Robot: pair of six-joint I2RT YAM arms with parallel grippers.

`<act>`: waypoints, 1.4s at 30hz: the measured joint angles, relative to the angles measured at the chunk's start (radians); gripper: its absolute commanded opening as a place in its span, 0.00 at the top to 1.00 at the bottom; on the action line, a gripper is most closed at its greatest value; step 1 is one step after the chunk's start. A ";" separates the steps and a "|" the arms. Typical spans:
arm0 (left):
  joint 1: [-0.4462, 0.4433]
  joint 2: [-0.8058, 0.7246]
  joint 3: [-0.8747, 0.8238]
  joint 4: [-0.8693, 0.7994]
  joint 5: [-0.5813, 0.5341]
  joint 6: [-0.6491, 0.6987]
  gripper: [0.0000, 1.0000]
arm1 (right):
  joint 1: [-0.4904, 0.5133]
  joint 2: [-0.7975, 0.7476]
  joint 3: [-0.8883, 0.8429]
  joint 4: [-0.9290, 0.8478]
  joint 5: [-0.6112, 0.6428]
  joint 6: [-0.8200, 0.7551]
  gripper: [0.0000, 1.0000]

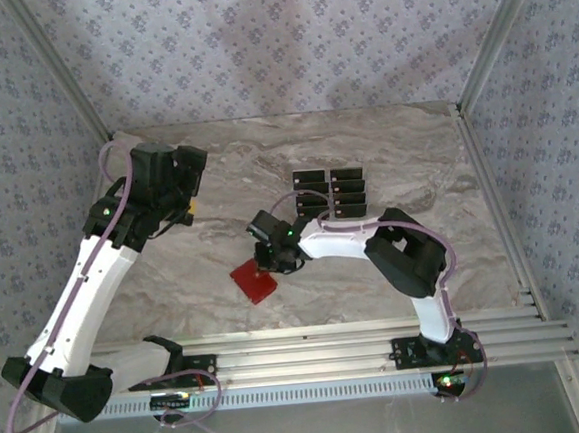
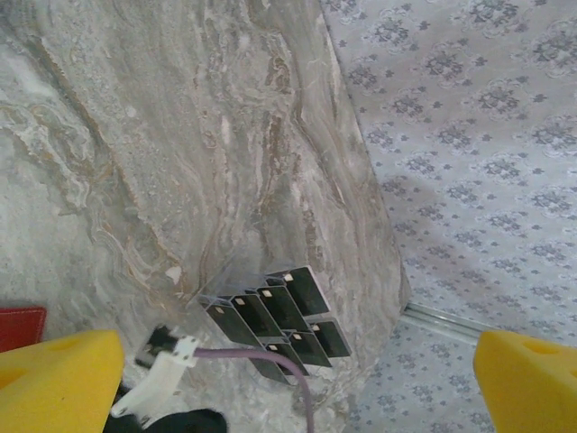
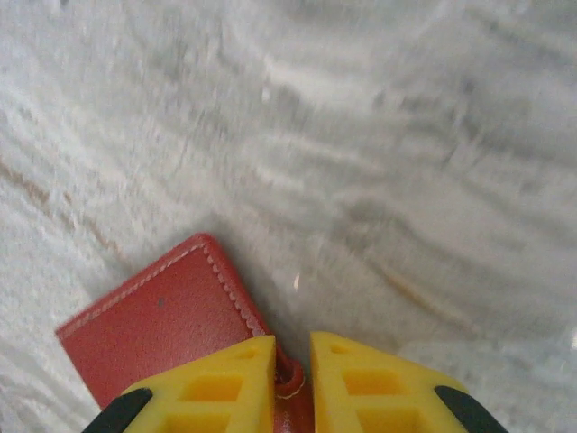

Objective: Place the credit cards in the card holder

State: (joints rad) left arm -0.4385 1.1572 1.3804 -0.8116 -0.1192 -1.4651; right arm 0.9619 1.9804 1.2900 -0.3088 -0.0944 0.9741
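Observation:
My right gripper meets the snap tab crooked (image 3: 292, 381) at the card holder's edge, so it should open and line up squarely before my left gripper steadies the cover (image 3: 162, 316).
The red card holder (image 1: 255, 282) lies closed on the marble table, in front of the middle. My right gripper (image 1: 269, 261) is down at its far edge. In the right wrist view the yellow fingers (image 3: 216, 383) stand almost together with the holder's snap tab (image 3: 290, 377) pinched between them, and the stitched red cover (image 3: 162, 325) lies to their left. The black credit cards (image 1: 330, 193) stand in two rows behind the right arm, also seen as cards (image 2: 279, 316) in the left wrist view. My left gripper (image 1: 197, 187) hangs wide open over the back left, holding nothing.
Aluminium rails (image 1: 359, 336) run along the near edge and a rail (image 1: 495, 210) along the right side. Patterned walls close the back and sides. The right arm's purple cable (image 2: 270, 356) crosses in front of the cards in the left wrist view.

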 measured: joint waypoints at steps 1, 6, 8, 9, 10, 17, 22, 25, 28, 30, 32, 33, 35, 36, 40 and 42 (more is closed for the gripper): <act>-0.001 -0.002 -0.012 0.000 0.000 0.000 0.00 | -0.011 0.006 0.009 0.000 0.000 -0.006 0.81; -0.039 -0.031 -0.080 0.002 0.000 -0.013 0.00 | -0.053 0.026 0.040 0.000 0.002 -0.036 0.82; -0.064 -0.043 -0.090 0.004 -0.001 -0.018 0.00 | -0.068 0.032 0.045 0.000 0.003 -0.043 0.84; -0.079 -0.048 -0.090 0.007 -0.002 -0.018 0.00 | -0.074 0.036 0.047 0.000 0.004 -0.047 0.84; -0.093 -0.051 -0.090 0.014 -0.005 -0.018 0.00 | -0.081 0.040 0.049 0.000 0.005 -0.048 0.84; -0.141 -0.050 -0.087 0.058 -0.009 -0.017 0.00 | -0.097 0.045 0.051 -0.003 0.023 -0.046 0.78; -0.144 -0.047 -0.087 0.087 -0.012 -0.012 0.00 | -0.095 0.045 0.055 0.000 0.027 -0.045 0.73; -0.144 -0.049 -0.088 0.101 -0.029 0.000 0.00 | -0.092 0.045 0.055 0.000 0.028 -0.048 0.70; -0.144 -0.058 -0.097 0.113 -0.054 0.009 0.00 | -0.083 0.043 0.055 0.002 0.039 -0.055 0.67; -0.140 -0.065 -0.116 0.119 -0.076 0.010 0.00 | -0.075 0.041 0.055 -0.001 0.054 -0.063 0.66; -0.125 -0.080 -0.158 0.125 -0.095 0.014 0.00 | -0.062 0.036 0.056 -0.013 0.071 -0.072 0.64; -0.113 -0.087 -0.179 0.128 -0.103 0.015 0.00 | -0.056 0.033 0.055 -0.021 0.081 -0.076 0.63; -0.076 -0.109 -0.233 0.134 -0.119 0.018 0.00 | -0.040 0.022 0.055 -0.042 0.103 -0.087 0.61; -0.058 -0.121 -0.256 0.135 -0.126 0.022 0.00 | -0.032 0.015 0.055 -0.051 0.114 -0.093 0.60; 0.025 -0.187 -0.353 0.147 -0.151 0.046 0.00 | 0.003 -0.023 0.055 -0.089 0.162 -0.125 0.56; 0.065 -0.228 -0.406 0.167 -0.155 0.063 0.00 | 0.019 -0.037 0.055 -0.105 0.184 -0.144 0.55</act>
State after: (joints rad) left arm -0.3737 0.9291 0.9749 -0.6449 -0.2741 -1.4017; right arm 0.9813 1.9430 1.3453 -0.4137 0.0898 0.8303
